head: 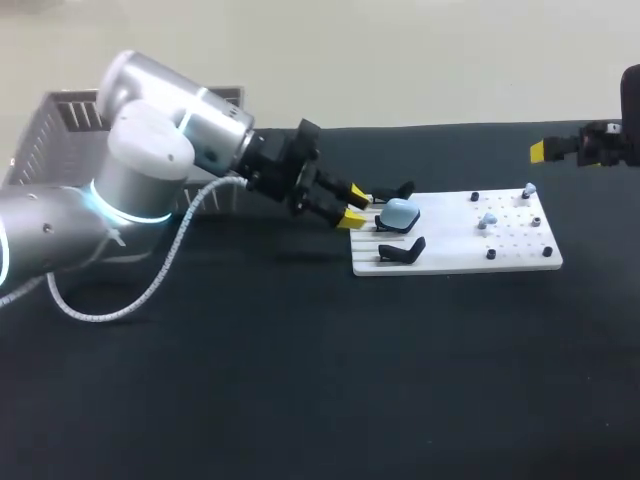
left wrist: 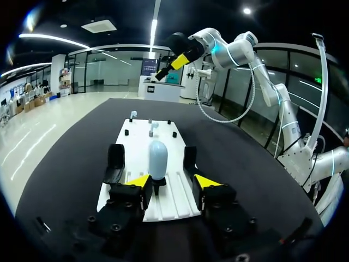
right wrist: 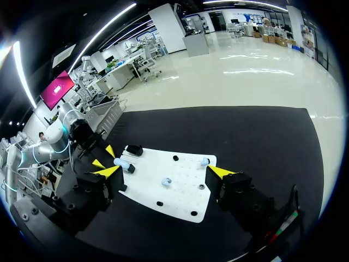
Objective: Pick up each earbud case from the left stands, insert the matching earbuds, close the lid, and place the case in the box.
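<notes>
The matching earbuds [head: 487,220] are still sitting on the pegs, so I expect the sockets inside the light-blue earbud case [head: 398,215] to be empty when I open it.
A light-blue earbud case [head: 400,212] [left wrist: 157,158] [right wrist: 122,164] sits on the middle stand at the left end of the white board [head: 455,250] [left wrist: 174,194] [right wrist: 180,202]. My left gripper [head: 352,206] [left wrist: 173,183] is at the board's left edge, open, its yellow tips either side of the line to the case, which lies just ahead and untouched. Two small pale earbuds [head: 487,218] [head: 528,190] [right wrist: 166,181] [right wrist: 204,161] rest on pegs at the board's right part. My right gripper [head: 545,150] [right wrist: 163,172] hangs open, high above and behind the board's right end.
Black empty stands [head: 402,250] [head: 400,190] [left wrist: 115,164] [left wrist: 190,159] flank the case. A grey wire basket [head: 60,125] stands at the back left behind my left arm. The tabletop is black cloth [head: 320,380].
</notes>
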Robot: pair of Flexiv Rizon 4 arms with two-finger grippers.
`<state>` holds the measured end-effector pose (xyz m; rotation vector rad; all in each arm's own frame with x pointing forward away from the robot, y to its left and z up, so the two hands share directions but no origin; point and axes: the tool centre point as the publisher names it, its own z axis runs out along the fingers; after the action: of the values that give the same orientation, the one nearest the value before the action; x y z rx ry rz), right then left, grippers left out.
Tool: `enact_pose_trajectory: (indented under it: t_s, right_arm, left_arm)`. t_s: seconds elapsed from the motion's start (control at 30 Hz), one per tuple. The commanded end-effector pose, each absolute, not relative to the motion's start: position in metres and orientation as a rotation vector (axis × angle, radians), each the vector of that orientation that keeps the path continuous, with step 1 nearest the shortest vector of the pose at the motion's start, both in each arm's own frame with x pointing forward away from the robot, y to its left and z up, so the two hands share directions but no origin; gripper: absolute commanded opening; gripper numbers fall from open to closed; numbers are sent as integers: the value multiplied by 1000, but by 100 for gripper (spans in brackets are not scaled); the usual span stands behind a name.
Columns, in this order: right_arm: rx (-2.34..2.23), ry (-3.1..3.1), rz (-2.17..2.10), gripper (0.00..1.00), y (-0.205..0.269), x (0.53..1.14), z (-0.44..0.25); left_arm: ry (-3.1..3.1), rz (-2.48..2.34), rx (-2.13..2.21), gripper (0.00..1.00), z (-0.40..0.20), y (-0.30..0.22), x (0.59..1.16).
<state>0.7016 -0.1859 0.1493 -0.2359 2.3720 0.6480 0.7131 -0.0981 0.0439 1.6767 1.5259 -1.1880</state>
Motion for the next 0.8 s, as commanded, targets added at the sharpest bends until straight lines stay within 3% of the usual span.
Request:
enact_pose_trajectory:
  t_s: [0.03,0.8]
  right_arm:
    - [-236,2372,646,100,-186,701,150]
    - [-236,2372,646,100,-186,701,150]
  left_arm:
    - [1528,-1193,1679,53,41,-102,714]
    - [1509,-1217,1713,49,35,-117,724]
